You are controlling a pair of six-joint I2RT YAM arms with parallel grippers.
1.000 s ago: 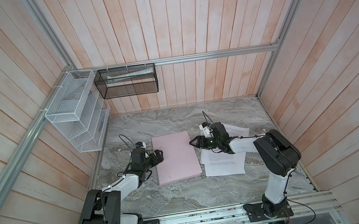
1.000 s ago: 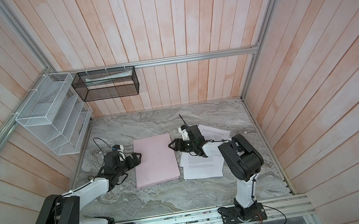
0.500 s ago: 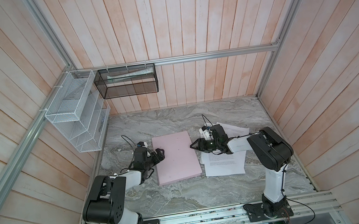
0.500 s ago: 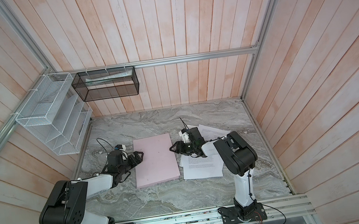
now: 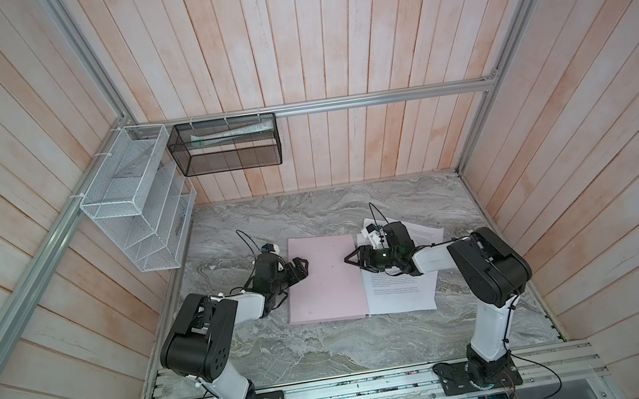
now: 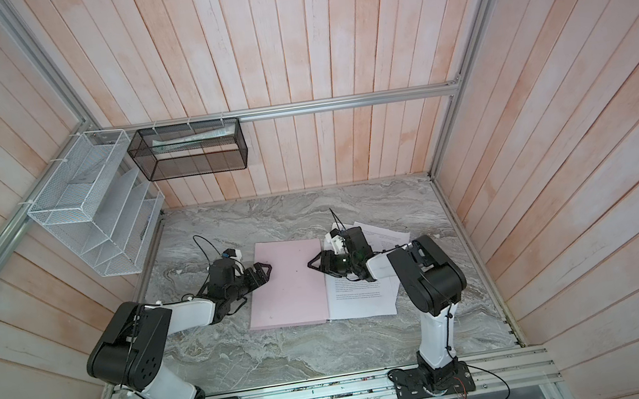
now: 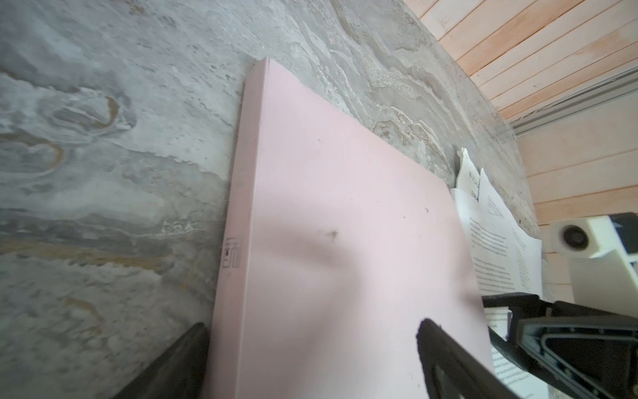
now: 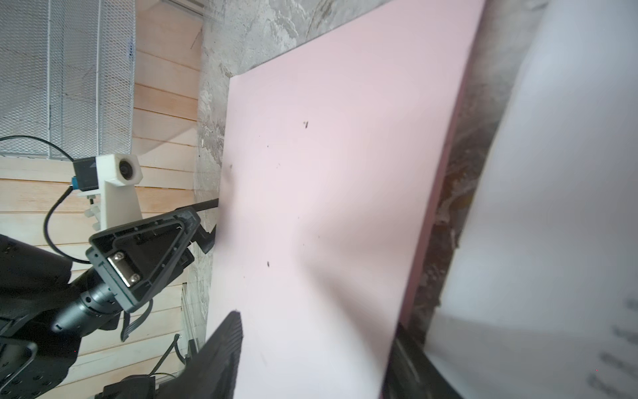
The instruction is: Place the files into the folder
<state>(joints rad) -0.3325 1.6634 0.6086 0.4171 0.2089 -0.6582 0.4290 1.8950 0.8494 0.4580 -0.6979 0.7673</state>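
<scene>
My right gripper should lift the cover's free edge and my left gripper should take its near end [image 5: 364,309], because my left gripper sits across the shut folder's spine [image 5: 292,301].
The folder [image 5: 325,288] [image 6: 293,296] is pale pink and lies shut and flat on the marble table in both top views. The files [image 5: 401,294] [image 6: 364,299], white printed sheets, lie fanned against its right side. My left gripper [image 5: 304,268] [image 7: 310,328] is open at the folder's left edge, one finger over the cover and one off it beside the spine. My right gripper [image 5: 349,261] [image 8: 316,323] is open astride the folder's right edge, one finger over the pink cover [image 8: 328,155], the other down between that edge and the files [image 8: 552,172].
A white wire-mesh rack [image 5: 134,208] hangs on the left wall. A black mesh basket [image 5: 227,145] holding rolled paper hangs on the back wall. Wooden walls close in the table [image 5: 312,218] on three sides.
My left arm has reached forward, bringing its gripper right onto the folder's left edge. The right gripper has stayed at the right edge, and its jaws have narrowed a little.
</scene>
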